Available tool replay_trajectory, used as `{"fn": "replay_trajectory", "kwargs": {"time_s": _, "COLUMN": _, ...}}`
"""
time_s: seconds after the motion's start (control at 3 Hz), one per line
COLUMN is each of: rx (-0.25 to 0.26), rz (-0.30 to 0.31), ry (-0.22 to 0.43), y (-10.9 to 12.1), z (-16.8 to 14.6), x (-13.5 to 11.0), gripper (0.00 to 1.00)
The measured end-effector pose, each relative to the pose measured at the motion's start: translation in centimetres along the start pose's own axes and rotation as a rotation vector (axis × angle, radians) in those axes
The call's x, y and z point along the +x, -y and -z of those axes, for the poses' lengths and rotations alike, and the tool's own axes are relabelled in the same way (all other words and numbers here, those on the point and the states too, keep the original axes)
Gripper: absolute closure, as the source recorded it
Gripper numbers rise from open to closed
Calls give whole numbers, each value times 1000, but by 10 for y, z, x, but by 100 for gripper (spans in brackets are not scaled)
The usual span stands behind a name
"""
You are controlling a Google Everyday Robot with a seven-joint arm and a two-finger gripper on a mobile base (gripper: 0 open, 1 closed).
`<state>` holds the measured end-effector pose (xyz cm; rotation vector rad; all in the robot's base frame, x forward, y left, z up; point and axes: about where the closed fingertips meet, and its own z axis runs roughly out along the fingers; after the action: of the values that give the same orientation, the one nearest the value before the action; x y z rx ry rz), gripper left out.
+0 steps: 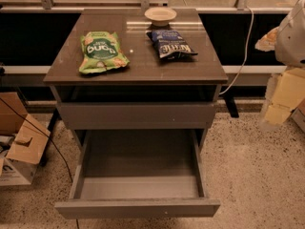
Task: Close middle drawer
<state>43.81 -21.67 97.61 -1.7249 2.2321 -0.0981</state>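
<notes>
The middle drawer should slide in evenly when I push close to the corner of the front panel, because its sides go straight back into the cabinet.
The middle drawer is pulled far out toward me. Its grey floor and thin side walls show, and nothing lies inside. Its flat front panel is at the bottom of the view. Above it is the cabinet's other grey drawer front, standing slightly out, with a dark gap under the tabletop. My gripper hangs at the right edge, blurred, with the arm above it. It is well to the right of the cabinet and touches nothing.
On the glossy tabletop lie a green chip bag, a blue chip bag and a small bowl. Cardboard boxes stand on the floor at left. A white cable hangs at right. The floor is speckled.
</notes>
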Motion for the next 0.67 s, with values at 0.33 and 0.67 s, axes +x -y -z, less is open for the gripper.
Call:
{"fn": "replay_trajectory", "kwargs": {"time_s": 0.33, "rx": 0, "rz": 0, "ry": 0, "y": 0, "z": 0, "x": 0, "gripper": 0}}
{"fn": "replay_trajectory", "kwargs": {"time_s": 0.67, "rx": 9, "rz": 1, "ry": 3, "y": 1, "z": 2, "x": -1, "gripper": 14}}
